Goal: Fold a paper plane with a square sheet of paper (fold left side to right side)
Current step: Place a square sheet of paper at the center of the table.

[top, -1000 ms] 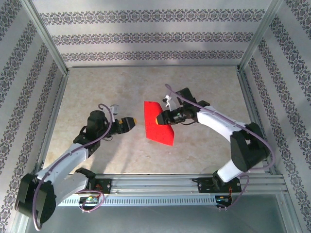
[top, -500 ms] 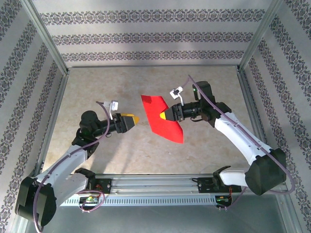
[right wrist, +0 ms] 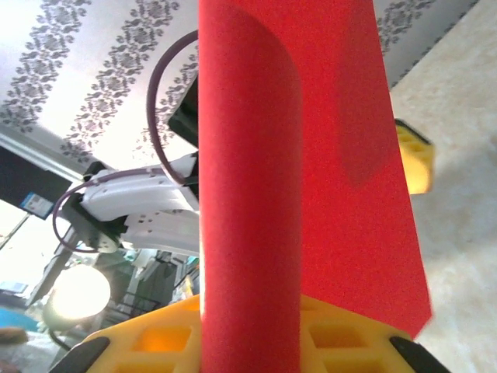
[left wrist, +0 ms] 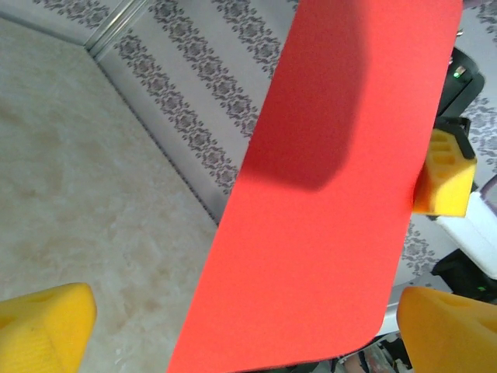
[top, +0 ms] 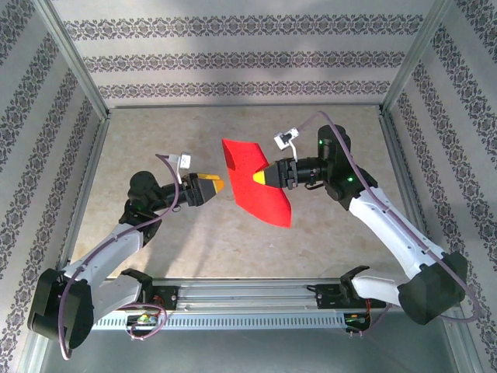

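The sheet is hanging bent in midair (top: 262, 205) from my right gripper, so my right gripper should put it down flat before my left gripper folds over the edge (top: 232, 183) beside it.
The square sheet of paper (top: 256, 186), bright red and bent over into a soft rounded fold, hangs in the air above the table. My right gripper (top: 262, 177) is shut on its right edge, the rounded fold (right wrist: 248, 194) running up from between its yellow fingers (right wrist: 155, 342). My left gripper (top: 213, 188) stands open just left of the sheet, apart from it. In the left wrist view the red sheet (left wrist: 334, 194) faces me between my wide-apart yellow fingertips (left wrist: 43, 326), and the right gripper's finger (left wrist: 444, 175) shows at the sheet's far edge.
The beige marbled table (top: 326, 241) is enclosed by patterned walls (top: 248, 62) with aluminium posts. A metal rail (top: 256, 291) runs along the near edge by the arm bases.
The right arm has lifted the red sheet off the table and tilted it up. The left gripper has opened wide and moved nearer to the sheet's left edge.
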You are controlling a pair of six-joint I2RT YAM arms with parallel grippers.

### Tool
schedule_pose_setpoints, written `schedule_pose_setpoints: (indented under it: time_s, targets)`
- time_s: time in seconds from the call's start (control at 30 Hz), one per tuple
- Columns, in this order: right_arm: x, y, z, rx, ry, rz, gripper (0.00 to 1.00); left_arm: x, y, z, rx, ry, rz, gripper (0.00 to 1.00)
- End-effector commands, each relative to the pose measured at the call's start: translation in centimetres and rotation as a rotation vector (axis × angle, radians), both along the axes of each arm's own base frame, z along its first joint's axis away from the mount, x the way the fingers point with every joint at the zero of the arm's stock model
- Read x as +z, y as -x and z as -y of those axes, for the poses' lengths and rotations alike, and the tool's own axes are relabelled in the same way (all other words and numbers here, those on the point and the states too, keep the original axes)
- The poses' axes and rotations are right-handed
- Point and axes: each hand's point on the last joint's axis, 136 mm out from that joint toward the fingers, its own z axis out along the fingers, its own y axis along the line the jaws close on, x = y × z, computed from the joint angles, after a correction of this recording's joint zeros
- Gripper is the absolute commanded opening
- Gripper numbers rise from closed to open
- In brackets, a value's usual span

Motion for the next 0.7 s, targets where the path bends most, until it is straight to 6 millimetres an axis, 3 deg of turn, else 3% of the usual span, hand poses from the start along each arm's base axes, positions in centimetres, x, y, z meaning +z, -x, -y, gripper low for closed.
schedule_pose_setpoints:
  time_s: [0.0,0.13,0.37,0.4,0.43,0.5,0.67]
  targets:
    - [2.7,1.4,-0.9,0.071,-0.060,0.041,0.25,4.1,0.9,0.5,-0.076,0.076,0.122,0.98]
    - [3.0,1.3,-1.7,0.080,-0.063,0.044,0.25,5.2,1.7,1.6,-0.152,0.099,0.141,0.93]
    - [2.0,0.1,-1.9,0.048,-0.046,0.031,0.25,5.4,2.1,2.2,-0.192,0.093,0.146,0.62]
    - [1.4,-0.6,-1.7,0.020,-0.031,0.020,0.25,5.4,2.1,2.1,-0.189,0.092,0.148,0.48]
    - [0.0,-2.1,-1.1,-0.041,-0.005,0.003,0.25,4.8,1.9,2.0,-0.171,0.084,0.133,0.14]
    - [-1.0,-2.8,-0.6,-0.071,0.017,-0.008,0.28,4.2,1.6,2.0,-0.156,0.061,0.117,0.00]
    - [-2.9,-3.7,0.2,-0.127,0.063,-0.027,0.44,2.3,1.0,1.8,-0.106,0.002,0.060,0.00]
